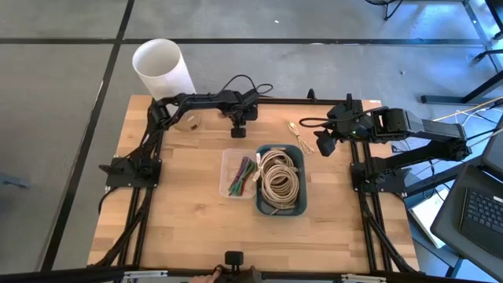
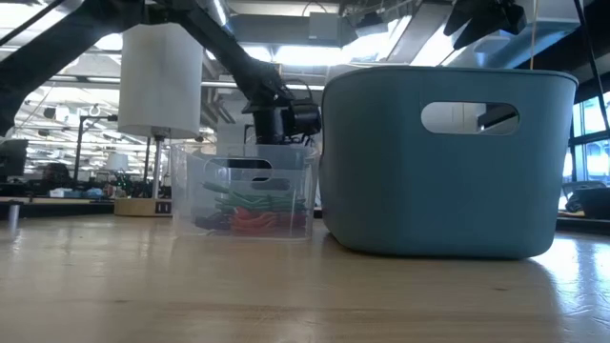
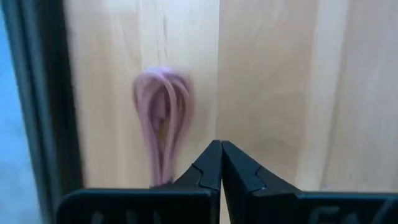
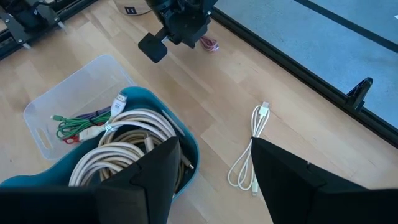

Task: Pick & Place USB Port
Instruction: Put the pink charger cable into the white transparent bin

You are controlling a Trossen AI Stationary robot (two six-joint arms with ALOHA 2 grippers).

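Next, I open my left gripper, because it is shut and the pink cable's loop (image 3: 163,81) is off to one side. Then I should center it over the cable's narrow strands (image 3: 163,169) and grip them before I lift.
A pink coiled cable (image 3: 163,118) lies on the wood near the table's far edge; it also shows in the right wrist view (image 4: 209,43). My left gripper (image 1: 239,132) is shut and hangs over the table just beside it, touching nothing (image 3: 221,155). A white USB cable (image 1: 299,137), tied in a long loop, lies flat on the table at the far right (image 4: 252,149). My right gripper (image 1: 324,146) is open above the table beside this cable, its fingers wide apart (image 4: 214,155).
A blue bin (image 1: 279,206) with coiled beige cables stands mid-table, a clear container (image 1: 228,169) with coloured cables at its left side. A lamp with a white shade (image 1: 161,67) stands at the far left corner, with a small block (image 1: 191,122) as its base. The near half of the table is bare wood.
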